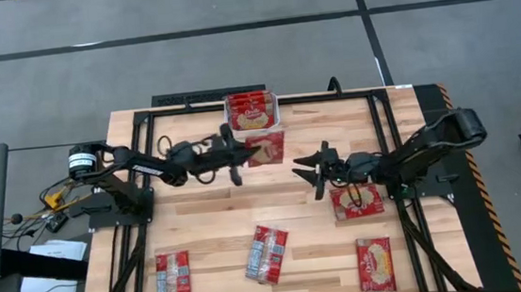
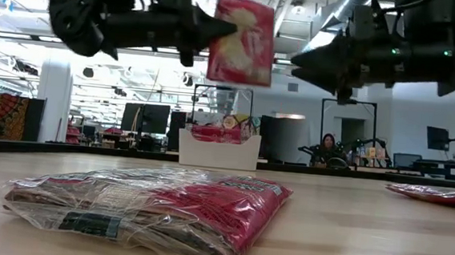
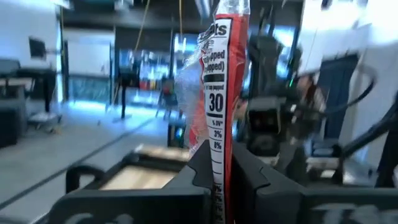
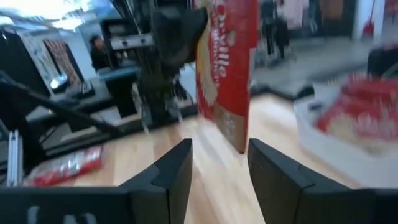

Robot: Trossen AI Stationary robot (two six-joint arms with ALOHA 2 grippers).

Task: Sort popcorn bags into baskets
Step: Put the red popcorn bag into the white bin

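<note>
My left gripper is holding the popcorn bag on end by its long edge (image 2: 215, 53). My right gripper should take the bag by its free side (image 2: 267, 62) and help turn it lengthwise before the basket.
My left gripper (image 1: 240, 153) is shut on a red popcorn bag (image 1: 266, 148) with a pale oval picture, held in the air just in front of the white basket (image 1: 277, 124) at the table's far middle. The basket holds several more bags (image 1: 251, 111). In the low view the held bag (image 2: 242, 40) stands high above the table, in front of the basket (image 2: 218, 151). My right gripper (image 1: 307, 175) hovers open to the right of the held bag and touches nothing. In its wrist view its fingers (image 4: 217, 168) point at that bag (image 4: 227, 68). My left gripper pinches the bag's edge (image 3: 219, 165) between its two fingers, with the bag seen edge-on and rising past the fingertips (image 3: 202, 163). The fingers come about level from the table's left. The bag stands nearly upright, lifted clear of table and basket.
Loose bags lie on the table: one near left (image 1: 173, 278), one near middle (image 1: 267, 254), one near right (image 1: 375, 264) and one under my right arm (image 1: 357, 201). The near-middle one fills the low view's foreground (image 2: 150, 206). A black frame (image 1: 382, 126) runs around the work area.
</note>
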